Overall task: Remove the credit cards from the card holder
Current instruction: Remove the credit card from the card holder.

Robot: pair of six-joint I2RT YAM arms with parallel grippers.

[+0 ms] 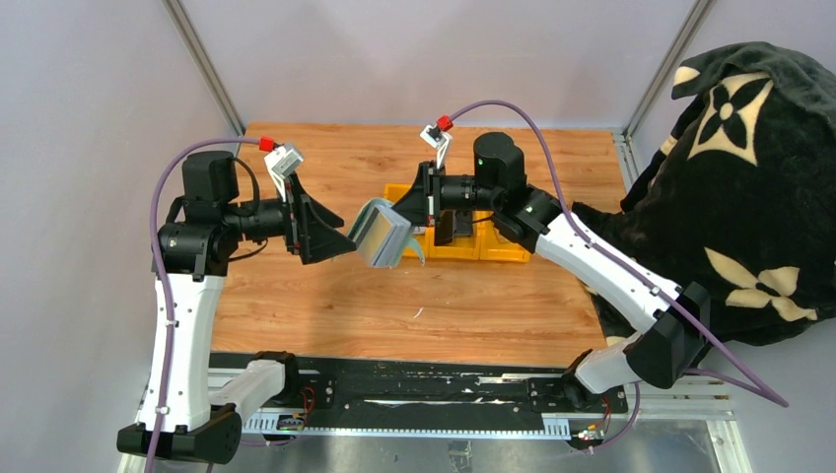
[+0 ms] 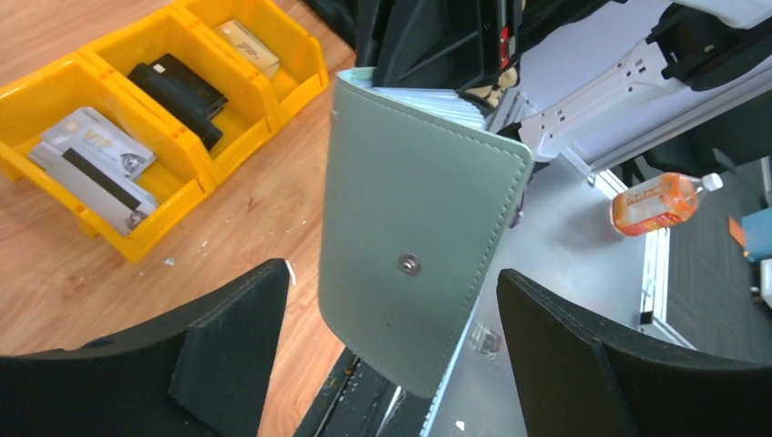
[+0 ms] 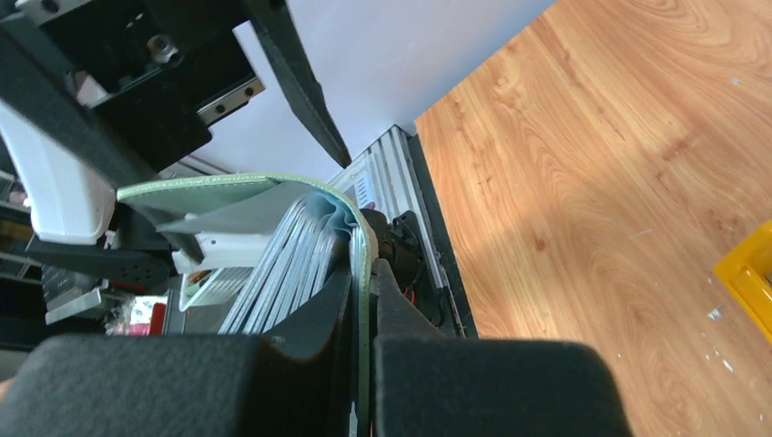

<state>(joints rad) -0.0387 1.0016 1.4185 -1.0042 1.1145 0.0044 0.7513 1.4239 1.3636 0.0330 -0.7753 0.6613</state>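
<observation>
My right gripper is closed on the card holder's cover point(image 3: 365, 241). My left gripper should pinch the opposite end point(image 1: 366, 221) so that my right gripper is free to take the cards.
The sage-green card holder point(image 1: 383, 233) hangs in the air above the table, fanned open. My right gripper point(image 1: 412, 217) is shut on one of its covers; in the right wrist view the gripper point(image 3: 364, 282) pinches that green cover, with the grey accordion pockets point(image 3: 291, 259) to its left. My left gripper point(image 1: 342, 241) is open just left of the holder. In the left wrist view the holder point(image 2: 419, 209) stands between the spread fingers point(image 2: 228, 346), untouched. Silver-grey cards point(image 2: 91, 159), a black card point(image 2: 177, 86) and a tan card point(image 2: 246, 45) lie in the yellow bin point(image 2: 196, 173).
The yellow three-compartment bin point(image 1: 498, 251) sits on the wooden table behind the right gripper. A black blanket with cream flowers point(image 1: 749, 177) lies at the right edge. An orange bottle point(image 2: 660, 202) lies off the table in the left wrist view.
</observation>
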